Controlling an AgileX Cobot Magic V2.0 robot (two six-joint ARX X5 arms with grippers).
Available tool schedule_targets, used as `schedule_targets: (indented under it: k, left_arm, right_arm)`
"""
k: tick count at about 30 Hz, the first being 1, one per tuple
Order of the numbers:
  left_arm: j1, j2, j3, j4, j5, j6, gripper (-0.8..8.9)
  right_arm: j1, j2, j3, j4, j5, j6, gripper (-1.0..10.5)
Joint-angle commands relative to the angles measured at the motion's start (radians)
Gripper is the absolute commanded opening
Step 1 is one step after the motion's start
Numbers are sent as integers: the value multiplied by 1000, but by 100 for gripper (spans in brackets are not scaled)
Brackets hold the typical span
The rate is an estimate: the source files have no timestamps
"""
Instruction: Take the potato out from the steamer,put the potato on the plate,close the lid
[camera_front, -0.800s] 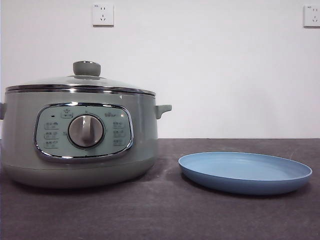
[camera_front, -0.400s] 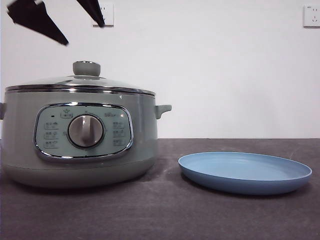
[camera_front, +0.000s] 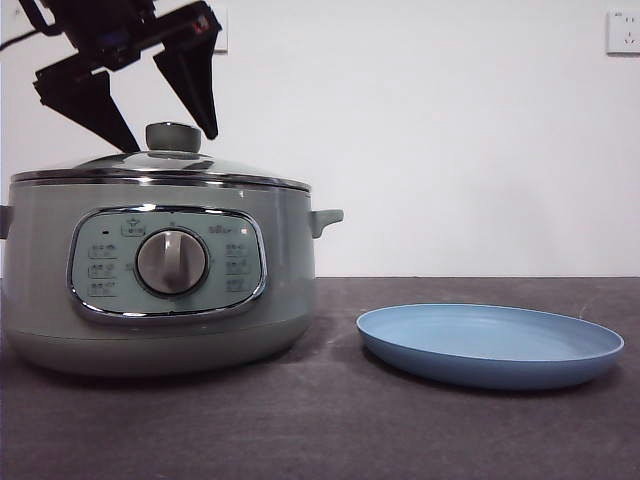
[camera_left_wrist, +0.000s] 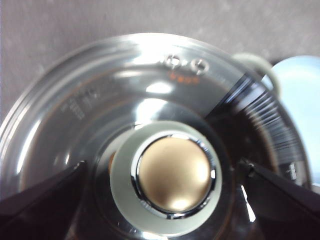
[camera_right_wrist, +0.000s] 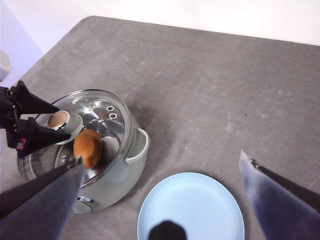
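The lid (camera_front: 222, 168) will come off in one piece when I raise the knob, because the glass lid's smooth round rim (camera_front: 245, 180) just rests on the steamer.
The sage-green steamer (camera_front: 160, 290) stands at the left with its glass lid (camera_front: 160, 165) on. My left gripper (camera_front: 170, 140) is open, one jaw on each side of the lid's green knob (camera_left_wrist: 172, 177), not touching it. The orange-brown potato (camera_right_wrist: 88, 148) lies inside the steamer and shows through the glass in the right wrist view. The light-blue plate (camera_front: 490, 345) lies empty to the right of the steamer. My right gripper (camera_right_wrist: 161, 156) is open and empty, high above the table, out of the front view.
The steamer's small side handle (camera_front: 327, 218) sticks out toward the plate. Dark grey table (camera_front: 330, 430) in front. A white wall with two sockets (camera_front: 625, 30) stands behind.
My left gripper has come down from the top left of the front view and now straddles the lid's knob. Steamer, lid and plate have not moved.
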Motion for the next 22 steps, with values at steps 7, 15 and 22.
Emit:
schedule_targets:
  k: [7,15,22]
  left_arm:
    - [-4,5,1,1,-3,24,-20]
    - [-4,5,1,16,-2,29,-9]
    - [-2,-15,28,64,-3,32,-8]
  right_arm:
    - [2,1,5,-5,2,10,532]
    - [2,1,5,-36,2,11,532]
    - [2,1,5,-23,-5,45,532]
